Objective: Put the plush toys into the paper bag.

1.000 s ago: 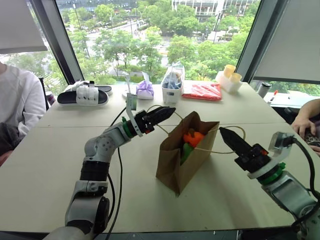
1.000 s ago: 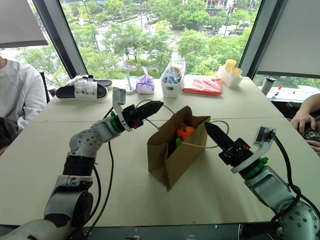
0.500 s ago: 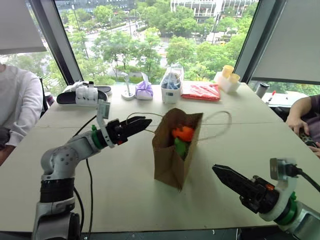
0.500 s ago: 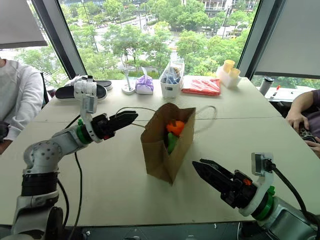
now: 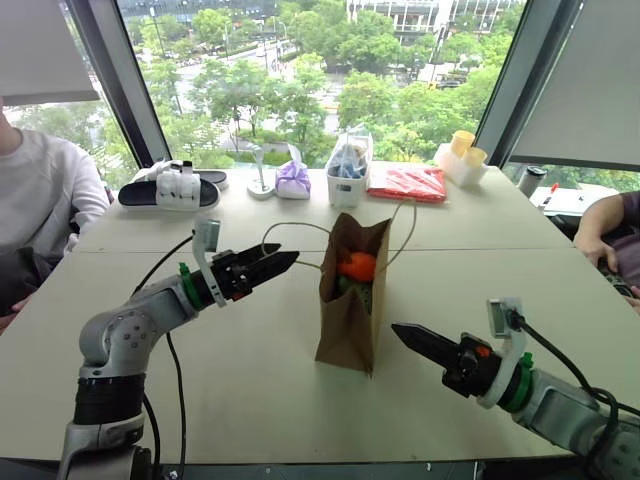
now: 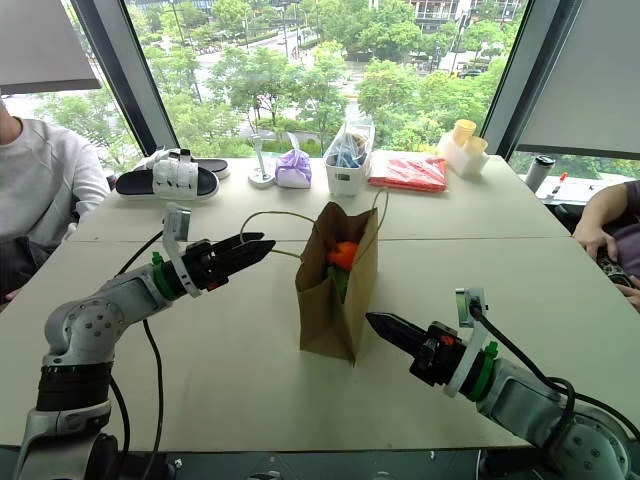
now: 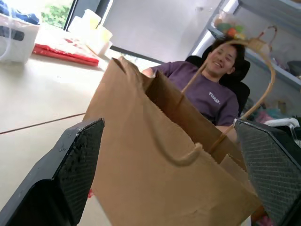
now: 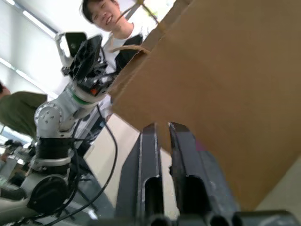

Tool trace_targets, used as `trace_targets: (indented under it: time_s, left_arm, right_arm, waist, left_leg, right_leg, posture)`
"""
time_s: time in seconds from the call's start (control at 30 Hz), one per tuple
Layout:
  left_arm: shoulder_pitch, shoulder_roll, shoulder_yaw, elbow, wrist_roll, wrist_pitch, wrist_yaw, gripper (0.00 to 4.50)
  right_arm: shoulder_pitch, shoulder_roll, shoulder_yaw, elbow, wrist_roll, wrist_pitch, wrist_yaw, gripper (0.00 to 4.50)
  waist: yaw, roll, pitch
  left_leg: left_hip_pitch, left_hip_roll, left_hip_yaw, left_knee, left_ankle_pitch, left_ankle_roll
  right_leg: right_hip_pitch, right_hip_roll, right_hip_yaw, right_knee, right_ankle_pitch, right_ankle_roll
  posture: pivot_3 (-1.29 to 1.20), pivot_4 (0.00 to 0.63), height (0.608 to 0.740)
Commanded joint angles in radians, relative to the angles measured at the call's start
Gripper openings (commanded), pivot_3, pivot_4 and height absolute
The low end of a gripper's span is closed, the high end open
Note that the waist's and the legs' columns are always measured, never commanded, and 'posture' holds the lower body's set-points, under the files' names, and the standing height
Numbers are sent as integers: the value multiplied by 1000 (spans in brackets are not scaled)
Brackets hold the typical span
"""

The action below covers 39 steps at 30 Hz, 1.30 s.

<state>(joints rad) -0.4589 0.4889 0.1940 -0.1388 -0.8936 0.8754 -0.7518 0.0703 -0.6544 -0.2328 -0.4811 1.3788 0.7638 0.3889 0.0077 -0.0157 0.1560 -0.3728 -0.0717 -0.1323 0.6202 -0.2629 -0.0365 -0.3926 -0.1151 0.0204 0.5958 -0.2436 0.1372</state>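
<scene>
The paper bag is standing with its narrow side [image 5: 346, 328] toward me. My left gripper needs to pinch the bag's near edge [image 5: 323, 308] and turn the bag so its broad side comes to the front.
The brown paper bag [image 5: 350, 310] stands upright in the middle of the table. The orange plush toy [image 5: 357, 266] shows at its open top, with the green one [image 6: 337, 284] just under it. My left gripper [image 5: 288, 261] hovers left of the bag, level and pointing at it. In the left wrist view its fingers [image 7: 75, 155] stand wide open on either side of the bag [image 7: 155, 169]. One cord handle [image 5: 272, 232] loops out around its tips; I cannot tell if they touch. My right gripper [image 5: 400, 332] is low, right of the bag, shut and empty, its tips [image 8: 160, 127] close to the bag wall.
Along the far edge lie a white-strapped sandal [image 5: 168, 190], a purple pouch [image 5: 292, 180], a clear bag of items [image 5: 347, 172], a red packet [image 5: 405, 183] and yellow cups [image 5: 460, 155]. A person sits at the left [image 5: 40, 205]; another's arm [image 5: 605, 225] rests at the right.
My right gripper has shut and sunk to beside the bag's lower right. My left gripper drew back to the left, still open. The bag now stands straighter.
</scene>
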Motion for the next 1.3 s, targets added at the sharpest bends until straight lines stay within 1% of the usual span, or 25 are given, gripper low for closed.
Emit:
trace_targets:
  time_s: [0.03, 0.13, 0.17, 0.2, 0.43, 0.67, 0.77, 0.87, 1.1, 1.27, 1.3]
  left_arm:
    - [67, 24, -33, -112, 6, -14, -31, 4500]
    - [121, 25, -62, -208, -10, -3, -24, 4500]
    - [134, 28, -81, -232, 2, -10, -28, 4500]
    - [141, 25, -103, -252, 17, -18, -26, 4500]
    - [154, 39, -243, -333, 109, -65, -45, 4500]
    - [126, -37, -307, -323, 161, -91, 19, 4500]
    - [97, -77, -348, -300, 225, -118, 58, 4500]
    - [78, -90, -398, -291, 285, -139, 68, 4500]
    - [42, -139, -470, -243, 396, -192, 101, 4500]
    - [18, -167, -479, -215, 430, -206, 102, 4500]
    - [18, -169, -478, -215, 432, -207, 100, 4260]
  right_arm:
    - [-25, 19, -16, 20, -30, -15, -7, 337]
    - [-18, 10, -9, 15, -46, 5, 27, 337]
    - [-20, 12, -7, 15, -42, 9, 35, 337]
    - [-31, 18, -5, 20, -43, 11, 32, 162]
    - [-110, 9, 36, 19, -54, 59, 71, 162]
    - [-198, 43, 100, 12, -54, 96, 66, 162]
    - [-248, 65, 129, 38, -81, 104, 65, 162]
    - [-275, 75, 134, 59, -93, 110, 67, 162]
    - [-302, 90, 136, 81, -116, 122, 78, 162]
    - [-302, 100, 135, 82, -126, 123, 73, 162]
    - [-300, 101, 134, 82, -128, 122, 73, 61]
  waist:
    - [-2, 0, 0]
    - [6, 0, 0]
    - [7, 0, 0]
    - [7, 0, 0]
    - [4, 0, 0]
    - [6, 0, 0]
    - [6, 0, 0]
    - [6, 0, 0]
    - [6, 0, 0]
    - [5, 0, 0]
    - [5, 0, 0]
  left_leg:
    - [0, 0, 0, 0, 0, 0]
    - [-1, 1, -1, -1, 0, 0]
    - [-1, 1, -1, -1, 0, 0]
    - [-1, 0, -1, -1, 0, 0]
    - [-1, 0, 0, 0, 0, 0]
    - [-1, 0, -1, 0, 0, 0]
    - [-1, 0, -1, 0, 0, 0]
    - [-1, 0, 0, 0, 0, 0]
    - [-1, -1, 0, 0, 0, 0]
    - [-1, -1, 0, 0, 0, 0]
    - [-1, -1, 0, 0, 0, 0]
  right_leg:
    - [-1, 0, 0, 0, 0, 0]
    - [-2, 0, 0, 0, 0, 0]
    - [-2, 0, 0, 0, 0, 0]
    - [-1, 0, 0, 0, 0, 0]
    - [0, 0, 0, -1, 0, -1]
    - [0, 0, 0, -1, 0, -1]
    - [0, 0, 0, -1, 0, 0]
    - [0, 0, -1, -1, 0, 0]
    - [0, 0, -1, -1, 0, 0]
    - [0, 0, -1, 0, 0, 1]
    - [0, 0, -2, 0, 2, 3]
  posture:
    - [0, 150, 740]
    - [0, 150, 740]
    - [0, 150, 740]
    - [0, 150, 740]
    - [0, 150, 740]
    - [0, 150, 740]
    - [0, 150, 740]
    - [0, 150, 740]
    - [0, 150, 740]
    - [0, 150, 740]
    - [0, 150, 740]
